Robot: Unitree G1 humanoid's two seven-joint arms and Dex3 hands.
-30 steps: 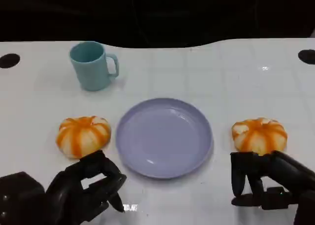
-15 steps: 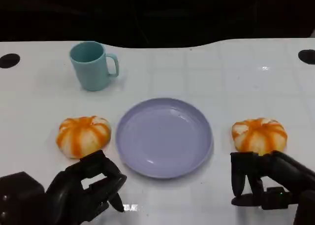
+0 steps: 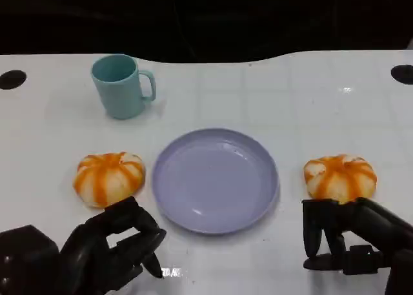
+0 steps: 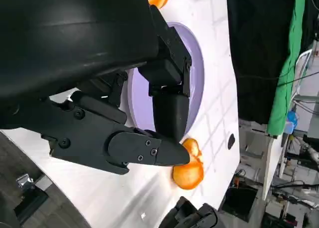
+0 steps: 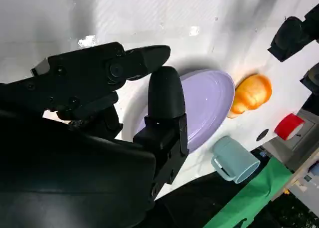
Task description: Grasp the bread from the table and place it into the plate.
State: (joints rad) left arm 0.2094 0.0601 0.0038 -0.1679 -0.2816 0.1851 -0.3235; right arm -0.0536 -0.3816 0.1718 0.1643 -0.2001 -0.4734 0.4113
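Note:
My right gripper will lift the bread (image 3: 341, 180), and the bread will fold inward where its puffy lobes meet at a sunken middle (image 3: 342, 162).
Two round orange-and-white striped breads lie on the white table, one on each side of an empty lavender plate (image 3: 216, 179). The left bread (image 3: 108, 177) sits just beyond my left hand (image 3: 110, 250), whose fingers are loosely curved and apart and hold nothing. The right bread (image 3: 340, 177) lies right behind the fingertips of my right hand (image 3: 352, 237), which is curled with its fingertips close together and empty. In the left wrist view the plate (image 4: 198, 83) and the right bread (image 4: 189, 172) show past the fingers (image 4: 169, 113). The right wrist view shows the plate (image 5: 212, 101) and the left bread (image 5: 251, 93).
A teal mug (image 3: 122, 85) stands at the back left of the table, its handle turned right; it also shows in the right wrist view as the mug (image 5: 234, 160). Black round holes mark the table's far corners. The table's far edge meets a dark background.

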